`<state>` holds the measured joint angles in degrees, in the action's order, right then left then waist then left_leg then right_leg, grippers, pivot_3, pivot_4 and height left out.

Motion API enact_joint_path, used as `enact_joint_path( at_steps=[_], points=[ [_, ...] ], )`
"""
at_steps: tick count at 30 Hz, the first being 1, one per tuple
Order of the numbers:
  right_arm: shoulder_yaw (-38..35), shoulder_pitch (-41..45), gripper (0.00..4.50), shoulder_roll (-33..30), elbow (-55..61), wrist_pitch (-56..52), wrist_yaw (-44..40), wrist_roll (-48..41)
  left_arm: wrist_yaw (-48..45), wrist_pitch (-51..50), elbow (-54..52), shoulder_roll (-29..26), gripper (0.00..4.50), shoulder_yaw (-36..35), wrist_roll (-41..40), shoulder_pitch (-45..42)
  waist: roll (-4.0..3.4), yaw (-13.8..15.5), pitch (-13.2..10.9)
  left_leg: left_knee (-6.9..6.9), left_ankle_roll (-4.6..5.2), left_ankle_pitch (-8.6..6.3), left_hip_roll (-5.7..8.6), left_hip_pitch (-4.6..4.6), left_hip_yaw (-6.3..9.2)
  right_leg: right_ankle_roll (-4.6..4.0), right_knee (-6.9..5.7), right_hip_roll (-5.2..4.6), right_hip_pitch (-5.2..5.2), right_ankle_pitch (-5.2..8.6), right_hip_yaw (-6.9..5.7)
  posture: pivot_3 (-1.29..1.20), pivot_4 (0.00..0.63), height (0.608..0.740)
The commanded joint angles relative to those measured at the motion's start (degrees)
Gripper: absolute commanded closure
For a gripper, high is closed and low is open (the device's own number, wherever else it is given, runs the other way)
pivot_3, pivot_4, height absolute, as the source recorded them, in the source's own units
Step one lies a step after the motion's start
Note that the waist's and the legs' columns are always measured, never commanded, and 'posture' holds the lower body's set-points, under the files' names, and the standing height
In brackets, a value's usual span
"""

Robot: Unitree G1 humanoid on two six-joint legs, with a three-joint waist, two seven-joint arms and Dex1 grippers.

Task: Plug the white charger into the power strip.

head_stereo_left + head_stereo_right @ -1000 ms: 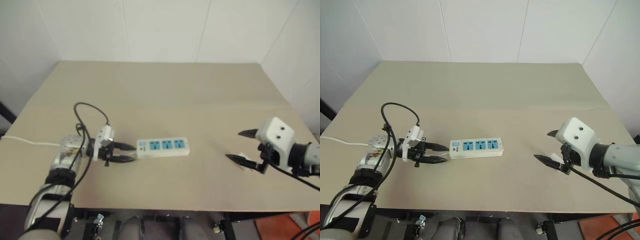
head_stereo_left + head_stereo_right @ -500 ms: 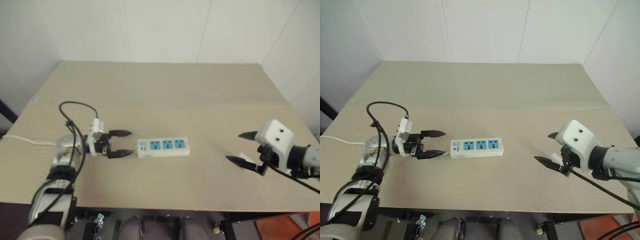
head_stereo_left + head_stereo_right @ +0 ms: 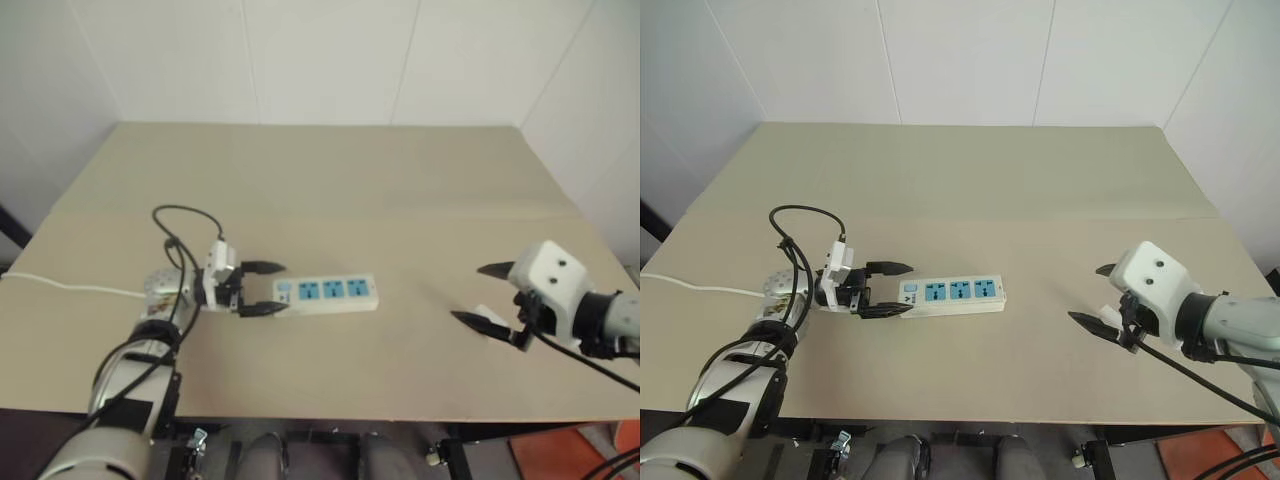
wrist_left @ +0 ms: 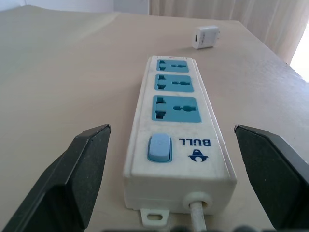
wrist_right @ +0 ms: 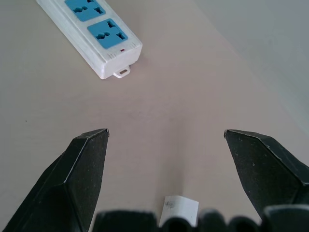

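My right gripper needs to pick up the white charger (image 3: pixel 490 315) next, and only then push it into the blue socket by the switch, where open slots (image 4: pixel 161 108) show, so it should sink flush and stand upright.
The power strip (image 3: pixel 327 294) lies flat on the tan table, a white bar with three blue sockets and its switch end towards my left arm. My left gripper (image 3: pixel 285 288) is open, its black fingers (image 4: pixel 89 169) standing either side of that switch end without touching it. The white charger (image 4: pixel 205 37) lies on the table beyond the strip's far end, under my right gripper (image 3: pixel 468 292). The right gripper hangs open over the table with nothing between its fingers. The strip's far end (image 5: pixel 104 48) shows ahead of it.
The strip's thin white cord (image 3: pixel 70 286) runs from the switch end along the table to its left edge. A black cable (image 3: pixel 185 215) loops above my left wrist. The table (image 3: pixel 330 190) meets white walls at the back and on both sides.
My left gripper has opened wide and moved right, so its fingers now flank the strip's switch end. The right gripper has stayed in place.
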<state>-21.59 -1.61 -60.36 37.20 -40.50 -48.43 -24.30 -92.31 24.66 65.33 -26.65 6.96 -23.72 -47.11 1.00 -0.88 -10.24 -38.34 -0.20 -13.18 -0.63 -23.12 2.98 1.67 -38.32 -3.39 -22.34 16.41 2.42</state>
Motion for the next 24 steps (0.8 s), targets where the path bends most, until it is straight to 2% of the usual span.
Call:
enact_joint_path(
  at_steps=[1, 6, 11, 20, 24],
  points=[
    [-3.1, -0.2, 0.00, -0.5, 2.0, -0.3, 0.2, 0.1, -0.2, 0.3, -0.5, -0.2, 0.03, 1.0, -1.6, -0.9, 0.00, 0.0, 0.0, 0.00, 0.00, 0.00, 0.00, 0.00, 0.00, 0.00, -0.01, 0.00, 0.00, 0.00, 0.00, 0.00, 0.150, 0.740],
    [-3.2, 0.4, 0.00, -0.5, 2.3, -1.1, 0.6, -0.3, -0.2, 4.2, 3.0, -0.1, 0.03, 1.0, 2.1, -1.1, 0.00, 0.0, 0.0, 0.00, 0.00, 0.00, 0.00, 0.00, 0.00, 0.00, -0.01, 0.00, 0.00, 0.00, 0.00, 0.00, 0.150, 0.740],
    [-2.9, 0.6, 0.00, -0.4, 2.4, -1.3, 0.7, -0.2, -0.2, 6.6, 6.2, 1.5, 0.03, -2.0, 5.4, -1.4, 0.01, 0.1, 0.0, 0.00, 0.00, 0.00, 0.01, 0.01, 0.00, 0.00, 0.00, -0.01, 0.01, 0.00, 0.00, 0.00, 0.150, 0.740],
    [-2.5, 1.6, 0.00, -0.7, 1.8, -1.6, 0.7, 0.1, 1.5, 7.5, 8.0, 4.9, 0.03, -6.5, 10.0, -2.3, 0.01, 0.5, 0.0, -0.01, 0.00, 0.00, 0.06, 0.00, 0.01, 0.01, 0.00, -0.04, 0.03, 0.00, -0.01, 0.00, 0.150, 0.740],
    [-2.4, 1.9, 0.00, -0.6, 2.0, -1.9, 1.2, 0.1, 2.9, 8.5, 8.3, 5.4, 0.03, -6.5, 13.4, -2.9, 0.01, 0.7, 0.0, -0.02, 0.00, 0.00, 0.07, 0.03, 0.02, 0.01, -0.01, -0.04, 0.04, 0.00, -0.02, 0.00, 0.150, 0.740]
  ],
)
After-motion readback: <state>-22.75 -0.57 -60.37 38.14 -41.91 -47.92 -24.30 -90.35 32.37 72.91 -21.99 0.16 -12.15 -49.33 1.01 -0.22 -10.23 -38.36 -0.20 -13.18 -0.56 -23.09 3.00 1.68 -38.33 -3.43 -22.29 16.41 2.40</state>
